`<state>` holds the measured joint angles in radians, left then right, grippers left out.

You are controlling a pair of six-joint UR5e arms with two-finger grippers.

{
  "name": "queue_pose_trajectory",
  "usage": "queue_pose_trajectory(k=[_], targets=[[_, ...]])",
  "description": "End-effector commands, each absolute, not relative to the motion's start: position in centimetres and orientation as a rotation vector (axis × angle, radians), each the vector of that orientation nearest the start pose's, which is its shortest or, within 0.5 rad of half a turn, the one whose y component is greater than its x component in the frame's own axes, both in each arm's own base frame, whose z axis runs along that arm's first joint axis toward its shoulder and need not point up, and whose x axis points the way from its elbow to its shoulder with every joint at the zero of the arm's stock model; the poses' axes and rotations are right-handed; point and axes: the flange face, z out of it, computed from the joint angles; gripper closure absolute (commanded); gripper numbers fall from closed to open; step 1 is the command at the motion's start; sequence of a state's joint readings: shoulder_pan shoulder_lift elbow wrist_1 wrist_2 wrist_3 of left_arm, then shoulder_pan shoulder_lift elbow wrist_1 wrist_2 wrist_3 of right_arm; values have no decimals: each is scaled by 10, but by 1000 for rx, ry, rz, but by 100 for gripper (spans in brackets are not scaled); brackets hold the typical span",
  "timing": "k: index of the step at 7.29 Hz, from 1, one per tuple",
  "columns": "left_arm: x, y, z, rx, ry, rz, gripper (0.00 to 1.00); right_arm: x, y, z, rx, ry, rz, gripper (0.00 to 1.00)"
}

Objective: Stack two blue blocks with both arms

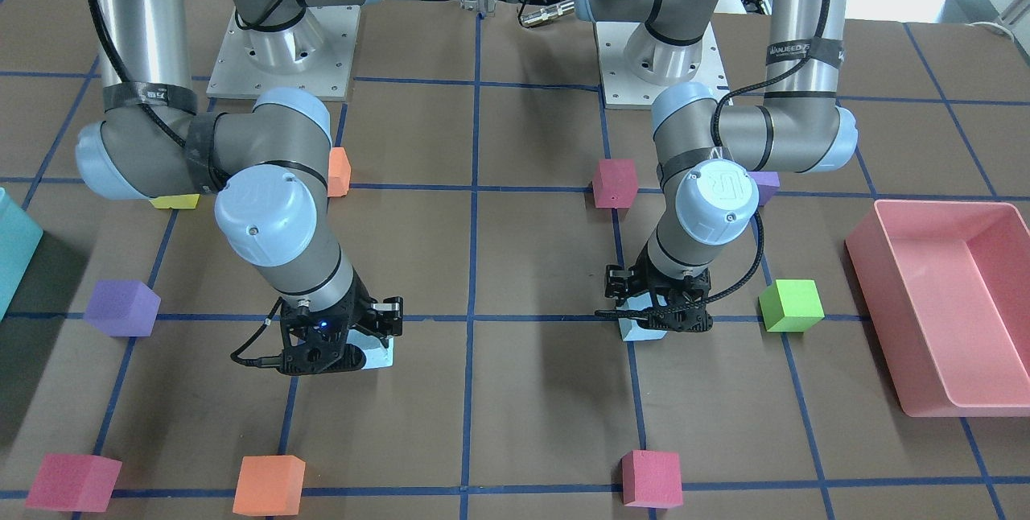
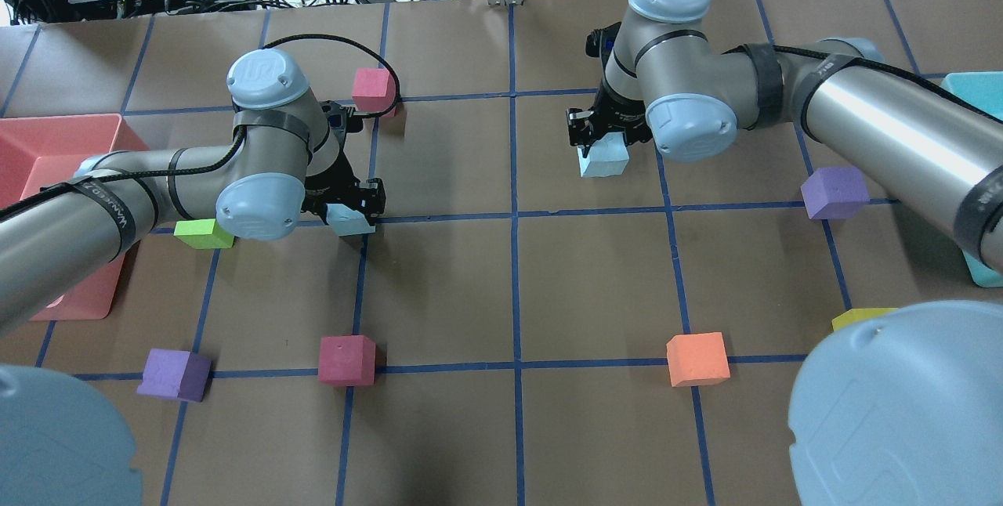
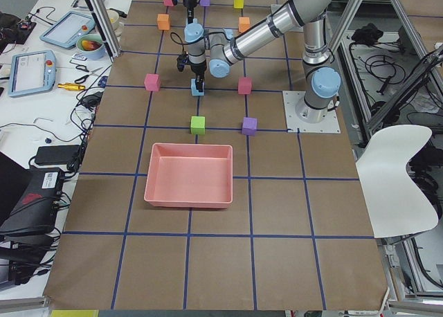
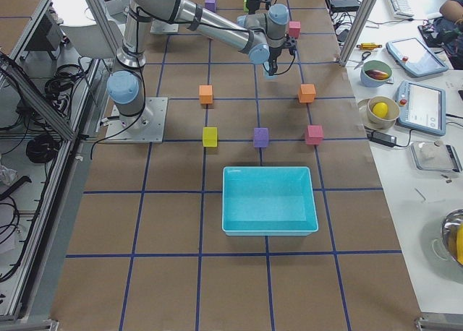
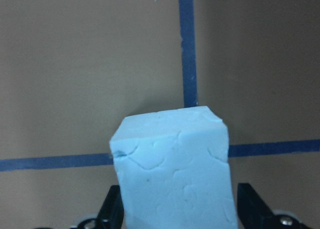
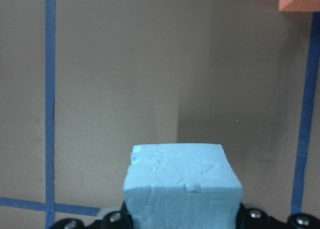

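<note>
With a blue block in each gripper (image 1: 376,351), my right gripper should set its block on the middle tape line (image 1: 467,386) first, as a base for my left gripper's block.
Two pale blue blocks are each held between a gripper's fingers. My left gripper (image 2: 350,207) is shut on one blue block (image 2: 350,219), low over a tape crossing; it also shows in the front view (image 1: 641,330) and fills the left wrist view (image 5: 172,169). My right gripper (image 2: 597,138) is shut on the other blue block (image 2: 603,157), which also shows in the front view (image 1: 378,356) and in the right wrist view (image 6: 181,184). Both blocks are at or just above the table, about one and a half grid squares apart. I cannot tell whether they are lifted.
A pink bin (image 1: 933,319) stands on my left side and a teal bin (image 1: 12,254) on my right. A green cube (image 1: 793,304) lies beside the left gripper. Purple (image 1: 121,307), magenta (image 1: 615,183) and orange (image 1: 269,485) cubes lie scattered around.
</note>
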<state>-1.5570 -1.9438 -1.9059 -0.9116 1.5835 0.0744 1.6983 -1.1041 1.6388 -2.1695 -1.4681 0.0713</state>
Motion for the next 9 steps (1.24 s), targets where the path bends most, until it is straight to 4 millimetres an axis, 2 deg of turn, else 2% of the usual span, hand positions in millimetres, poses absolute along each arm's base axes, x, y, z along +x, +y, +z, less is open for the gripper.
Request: queue_pose_trajectory(k=[1,2,3,4,6,7,8,9], targets=[[-122,-554,209,89,3126,37,92,249,-610,244,-36,3006,-60,89],[-123,-555,215,89,3127,18,92,295,-617,241,-40,3006,-94,88],[-123,-563,235,86,3131,-42,93,321,-628,232,-87,3042,-110,87],[-130,-573,253,89,3128,-43,93,325,-639,232,-87,3041,-127,87],[-131,-588,289,91,3127,-45,93,334,-649,220,-51,3027,-113,87],[-131,-591,295,91,3127,-38,93,347,-658,209,-27,3037,-114,87],[-130,-598,297,89,3128,-47,93,351,-658,193,-39,3048,-93,87],[-134,-603,300,100,3119,-59,93,350,-659,193,-37,3047,-90,74]])
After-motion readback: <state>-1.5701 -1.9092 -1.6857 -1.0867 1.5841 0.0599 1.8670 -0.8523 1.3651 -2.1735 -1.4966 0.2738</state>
